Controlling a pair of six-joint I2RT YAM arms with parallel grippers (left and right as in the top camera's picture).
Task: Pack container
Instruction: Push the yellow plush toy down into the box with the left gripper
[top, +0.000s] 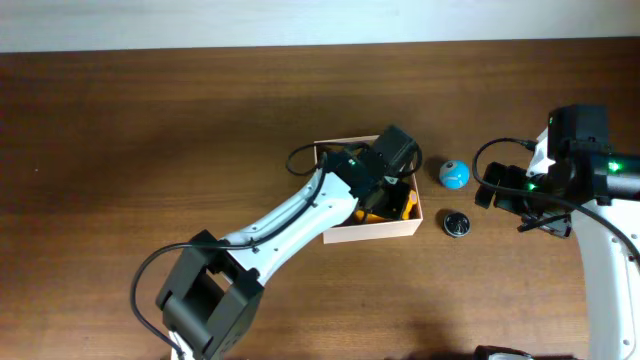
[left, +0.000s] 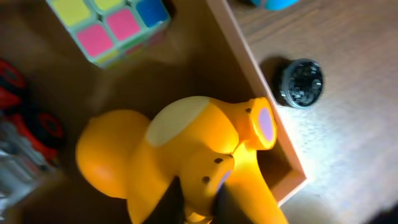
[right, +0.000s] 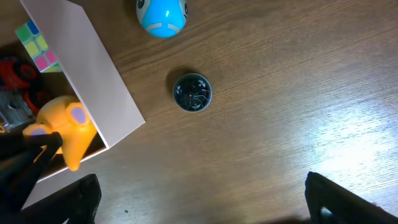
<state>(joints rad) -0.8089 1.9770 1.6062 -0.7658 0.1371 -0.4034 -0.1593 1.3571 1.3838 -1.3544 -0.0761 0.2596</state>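
Next, my left gripper moves the toy inward and lowers it onto the container's bottom (left: 186, 78) before opening, because the yellow toy's feet (left: 264, 123) are over the container's rim at the corner.
The container (top: 372, 233) is a square box with white walls and a tan inside, at mid-table. My left gripper (top: 380, 203) reaches down into it and is shut on a yellow toy animal (left: 186, 146); the dark fingers (left: 171, 202) pinch a narrow part of it near the box's near-right corner (left: 292, 177). In the right wrist view the yellow toy (right: 65, 127) shows behind the white wall (right: 93, 74). My right gripper (top: 492, 193) hovers open over bare table to the right of the box, its fingers (right: 81, 196) wide apart with nothing between them.
A blue ball (top: 453, 174) and a small black round object (top: 457, 223) lie on the wood just right of the box. Inside the box lie a colour cube (left: 112, 22) and a red toy (left: 25, 106). The table's back edge meets a white wall (top: 300, 20).
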